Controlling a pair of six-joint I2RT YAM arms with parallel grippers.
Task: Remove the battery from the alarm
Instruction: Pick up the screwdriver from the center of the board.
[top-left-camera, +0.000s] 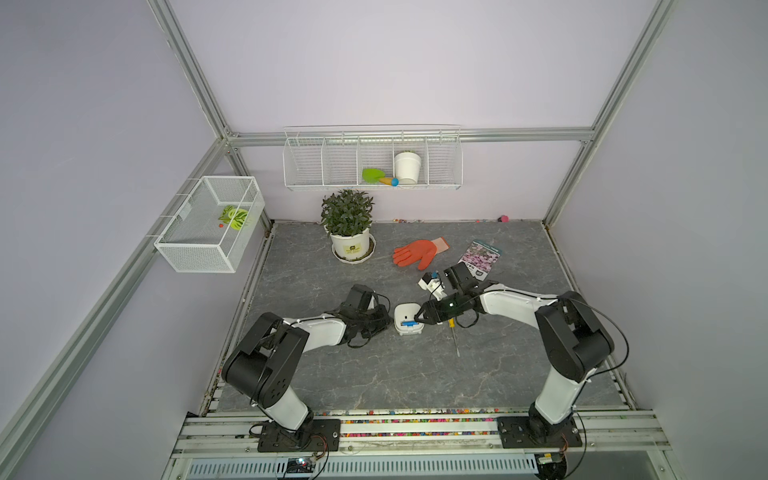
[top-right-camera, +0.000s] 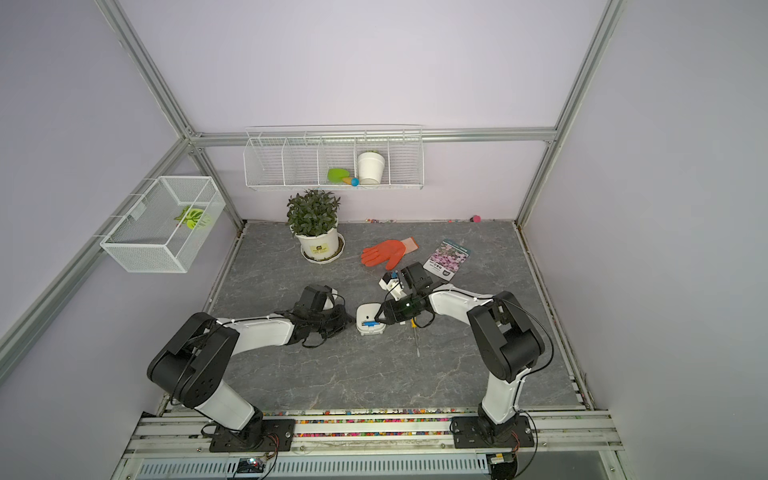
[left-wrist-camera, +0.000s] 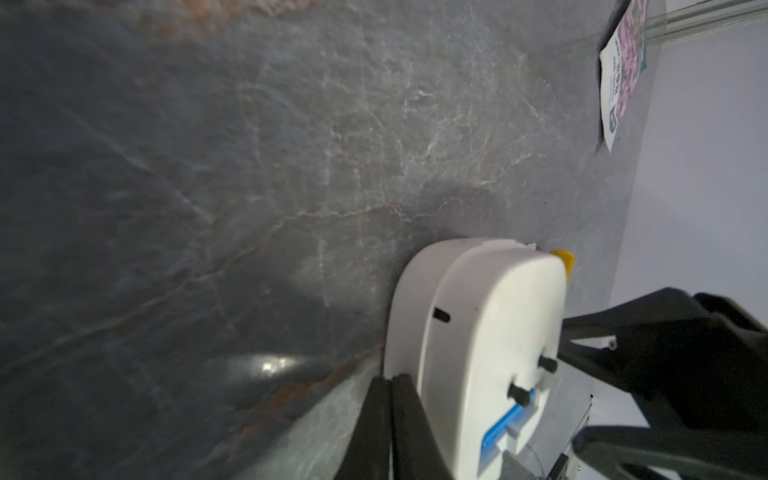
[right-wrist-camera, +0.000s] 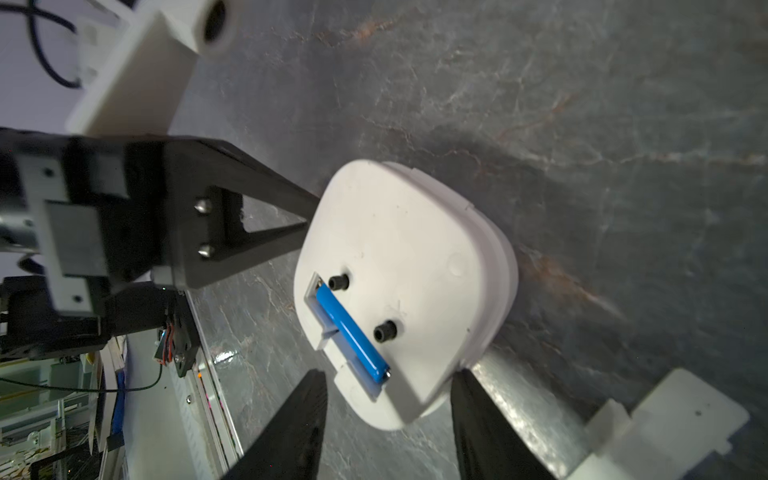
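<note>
Next, my right gripper picks up the yellow-handled screwdriver (top-left-camera: 451, 323) to pry with, because the battery (right-wrist-camera: 352, 334) fits snugly in the alarm's hollow, too tightly for my wide fingers.
The alarm (top-left-camera: 407, 312) (top-right-camera: 370, 313) lies face down mid-table, its white back up. The battery (top-left-camera: 409, 323) (right-wrist-camera: 353, 332), a blue cylinder, sits in the open recess beside two black knobs. My left gripper (top-left-camera: 390, 323) (left-wrist-camera: 392, 415) is shut with nothing in it, its fingertips against the alarm's (left-wrist-camera: 478, 332) left side. My right gripper (top-left-camera: 420, 318) (right-wrist-camera: 388, 382) stands open at the alarm's (right-wrist-camera: 395, 232) right end, one finger on each side of the corner by the battery's tip. It holds nothing.
A flat white cover piece (right-wrist-camera: 665, 424) lies just beside the right gripper. A yellow-handled screwdriver (top-left-camera: 455, 338) lies right of the alarm. Farther back are an orange glove (top-left-camera: 417, 253), a seed packet (top-left-camera: 480, 257) and a potted plant (top-left-camera: 348, 226).
</note>
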